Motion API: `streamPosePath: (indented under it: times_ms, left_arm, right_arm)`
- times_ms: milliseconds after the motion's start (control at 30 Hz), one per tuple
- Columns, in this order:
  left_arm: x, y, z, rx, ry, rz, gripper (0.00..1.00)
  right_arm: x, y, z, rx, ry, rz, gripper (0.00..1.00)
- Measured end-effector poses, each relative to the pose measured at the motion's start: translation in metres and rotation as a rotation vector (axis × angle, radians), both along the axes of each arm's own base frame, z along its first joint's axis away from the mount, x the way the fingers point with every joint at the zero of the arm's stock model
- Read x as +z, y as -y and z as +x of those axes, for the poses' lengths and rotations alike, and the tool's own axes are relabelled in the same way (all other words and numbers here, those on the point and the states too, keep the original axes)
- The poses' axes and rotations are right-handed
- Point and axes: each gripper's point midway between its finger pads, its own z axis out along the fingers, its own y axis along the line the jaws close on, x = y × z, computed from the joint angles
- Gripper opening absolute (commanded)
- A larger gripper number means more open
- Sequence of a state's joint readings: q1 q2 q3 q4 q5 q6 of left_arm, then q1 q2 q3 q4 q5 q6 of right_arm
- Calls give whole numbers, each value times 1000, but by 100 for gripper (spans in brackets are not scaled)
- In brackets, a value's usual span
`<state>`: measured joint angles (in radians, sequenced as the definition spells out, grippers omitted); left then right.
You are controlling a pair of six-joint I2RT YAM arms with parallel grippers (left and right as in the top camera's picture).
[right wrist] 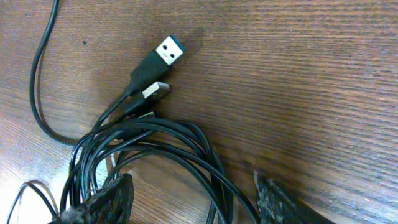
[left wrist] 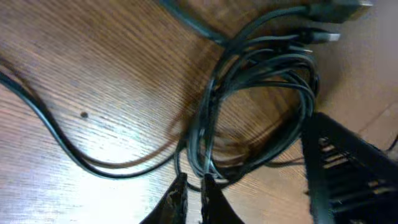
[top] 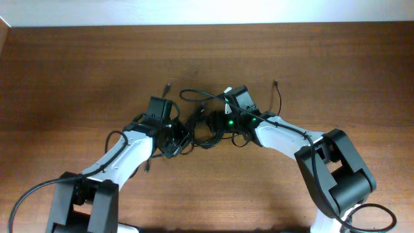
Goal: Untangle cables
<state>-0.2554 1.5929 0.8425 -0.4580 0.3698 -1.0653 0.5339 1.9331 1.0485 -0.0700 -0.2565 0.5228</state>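
The coil's edge (left wrist: 200, 167) has my left gripper's nearly closed fingers at it, so they should open, go lower around a strand of cable (left wrist: 210, 147) and lift it from the coil.
The cables (top: 206, 131) lie as a knotted black coil at mid-table between both arms. In the left wrist view the coil (left wrist: 261, 68) loops ahead of my left gripper (left wrist: 195, 186). Its jaws are almost together, with nothing caught at the tips. My left gripper (top: 183, 140) sits at the coil's left edge. My right gripper (top: 217, 125) stands open on the coil's right side. In the right wrist view its fingers (right wrist: 109, 202) straddle several strands of the cables (right wrist: 186, 149), not pinching them. Two USB plugs (right wrist: 163, 55) stick out of the bundle.
Loose cable ends trail away from the coil: one toward the back right (top: 278, 94), one toward the back left (top: 167, 85), one near the left arm (top: 149, 165). A single strand (left wrist: 56, 134) curves across the wood left of the coil. The right gripper's black body (left wrist: 351, 177) is close by.
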Motion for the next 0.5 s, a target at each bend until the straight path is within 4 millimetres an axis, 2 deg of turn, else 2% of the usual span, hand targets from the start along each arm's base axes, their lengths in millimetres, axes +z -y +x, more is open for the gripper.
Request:
streamPosePath:
  times_ms: [33, 100, 133, 167, 267, 367, 500]
  left_arm:
    - [5, 0, 1, -9, -1, 3, 21]
    - [11, 0, 1, -24, -9, 11, 36]
    - [11, -1, -3, -24, -22, 15, 38]
    - [9, -2, -8, -28, -42, 21, 37]
    - [7, -2, -12, -8, -70, 20, 28]
    - [-4, 2, -19, 5, -111, 22, 31]
    - [-5, 9, -22, 28, -132, 14, 33]
  right_arm:
    - [0, 0, 0, 0, 0, 0, 64]
    - [0, 0, 0, 1, 1, 0, 64]
    - [0, 0, 0, 0, 0, 0, 64]
    - [0, 0, 0, 0, 1, 0, 64]
    - [0, 0, 0, 0, 0, 0, 64]
    - [0, 0, 0, 0, 0, 0, 64]
    - [0, 0, 0, 0, 1, 0, 64]
